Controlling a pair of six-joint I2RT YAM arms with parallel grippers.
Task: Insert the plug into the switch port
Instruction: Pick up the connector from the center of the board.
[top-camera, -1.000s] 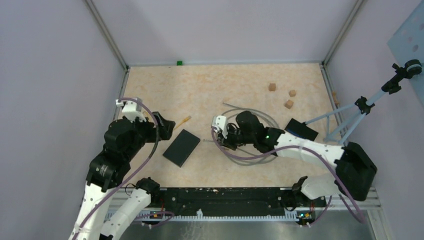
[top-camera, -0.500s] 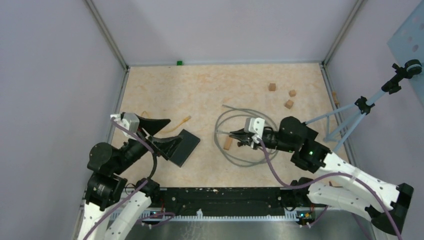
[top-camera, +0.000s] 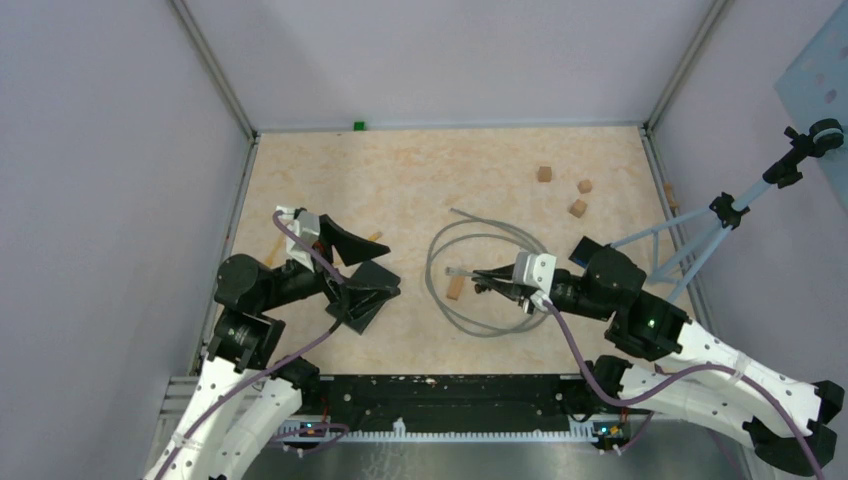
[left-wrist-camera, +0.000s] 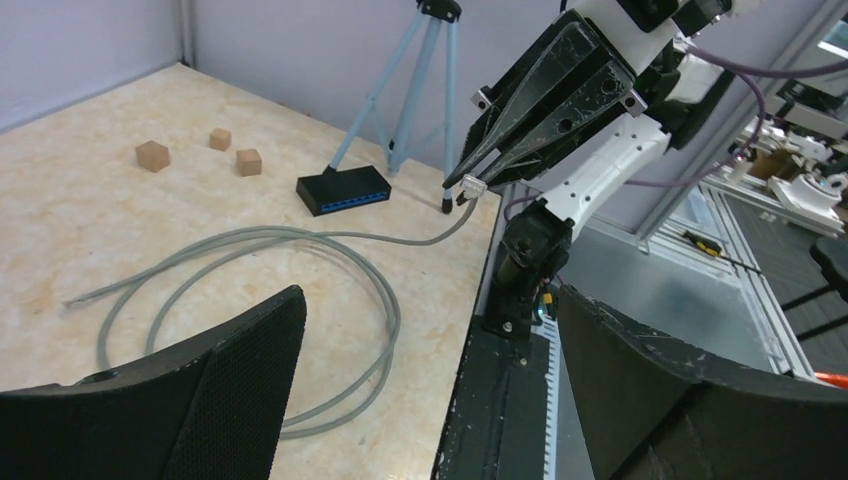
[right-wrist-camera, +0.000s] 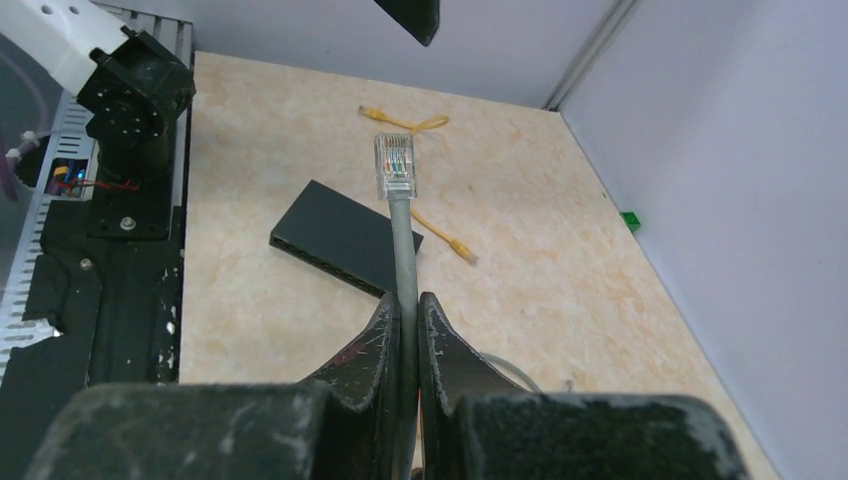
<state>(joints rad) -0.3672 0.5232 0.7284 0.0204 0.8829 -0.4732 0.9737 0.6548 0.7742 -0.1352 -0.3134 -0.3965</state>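
Note:
My left gripper is open with the plug (left-wrist-camera: 474, 187) off to one side of its fingers, so it should swing toward the table's front edge (top-camera: 430, 350) and face the plug.
My right gripper (right-wrist-camera: 408, 300) is shut on a grey cable (left-wrist-camera: 385, 300) just behind its clear plug (right-wrist-camera: 394, 165), which sticks out past the fingertips and points left. The plug (top-camera: 455, 271) hangs above the table, a short way right of a flat black switch (right-wrist-camera: 345, 236). That switch (top-camera: 368, 283) lies left of centre. My left gripper (top-camera: 380, 262) hovers open over it, with nothing between the fingers. In the left wrist view the left gripper (left-wrist-camera: 428, 300) frames the cable loop and the right gripper (left-wrist-camera: 462, 185) with the plug at its tip.
A second black box with blue ports (left-wrist-camera: 343, 189) sits at the right by a blue tripod (top-camera: 720, 215). Three wooden cubes (top-camera: 578, 208) lie at the back right and a small wooden block (top-camera: 456, 287) lies inside the cable loop. A thin yellow cable (right-wrist-camera: 415, 125) lies behind the switch.
My right arm drew back to the right, carrying the plug away from the black switch. My left gripper swung forward and right, over the switch, staying open.

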